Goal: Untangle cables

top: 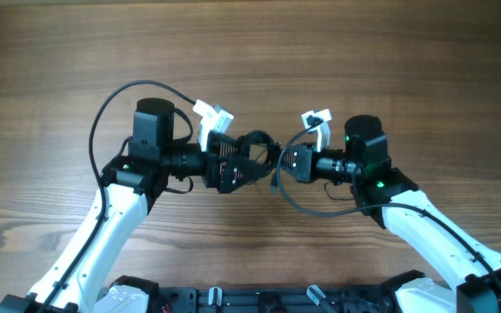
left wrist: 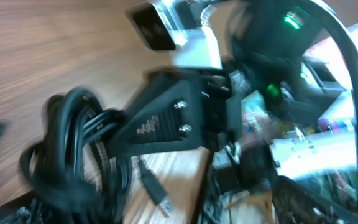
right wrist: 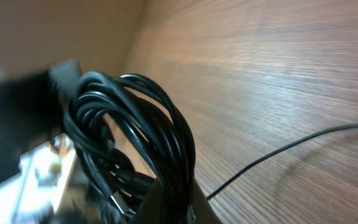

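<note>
The robot's right gripper is pinching a thick clump of loops. It should open and take only a few strands of cable while the left gripper holds the bundle of cables.
The cables are a dark bundle of thin black loops held above the table between my two grippers. My left gripper is on the bundle's left side and is open. In the blurred left wrist view the loops run down to my fingers, and a loose USB plug hangs beside them. My right gripper is shut on the loops from the right. In the right wrist view the cables sit pinched between its fingers. The right arm's own cord curves in a loop in front of the right gripper.
A wooden table lies all around. A thin loose strand trails across the wood. The thick arm cord arcs above the left arm. The right gripper's black body fills the left wrist view.
</note>
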